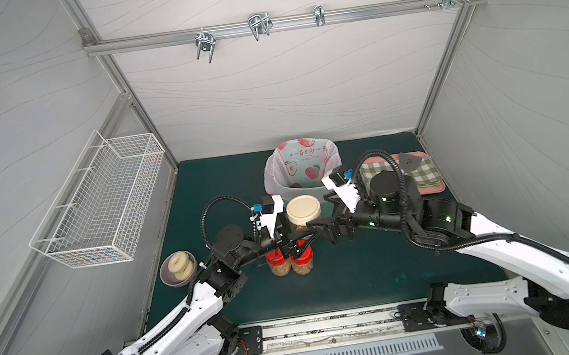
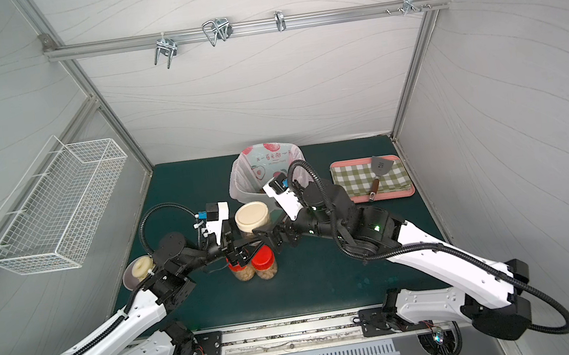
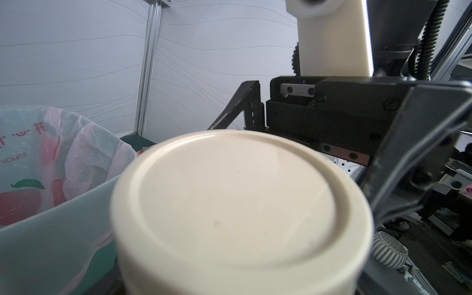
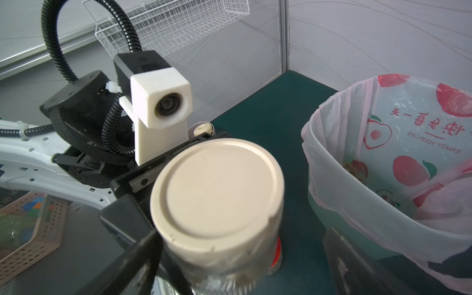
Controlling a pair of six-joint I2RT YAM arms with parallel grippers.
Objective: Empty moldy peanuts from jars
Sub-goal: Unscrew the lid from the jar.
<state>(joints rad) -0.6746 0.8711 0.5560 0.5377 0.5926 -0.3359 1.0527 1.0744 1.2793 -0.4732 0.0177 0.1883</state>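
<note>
The beige lid (image 4: 164,219) is closer to one finger of my right gripper, so I should move back and center both fingers around the lid's rim (image 4: 278,196) before I take the lid off.
A short clear jar with a beige lid (image 1: 304,210) (image 4: 217,191) is raised above the green mat. My left gripper (image 1: 285,240) is shut on its body from the left, and the lid (image 3: 229,204) hides its fingers in the left wrist view. My right gripper (image 1: 318,215) (image 4: 236,255) is open, with one finger on either side of the same jar. The finger (image 4: 339,255) on the bin side stands clear of the glass. Two red-lidded jars (image 1: 274,260) (image 1: 303,258) stand just in front, holding tan peanuts (image 1: 302,268). A few peanuts (image 4: 352,167) lie in the bagged bin (image 1: 271,172).
The mint-green bin with the pink printed bag (image 2: 238,180) stands right behind the jars. A bowl of donuts (image 1: 177,269) sits at the left. A pink tray with a checked cloth (image 1: 425,182) and a spatula (image 2: 381,169) sits at the right. A wire basket (image 1: 104,209) hangs on the left wall.
</note>
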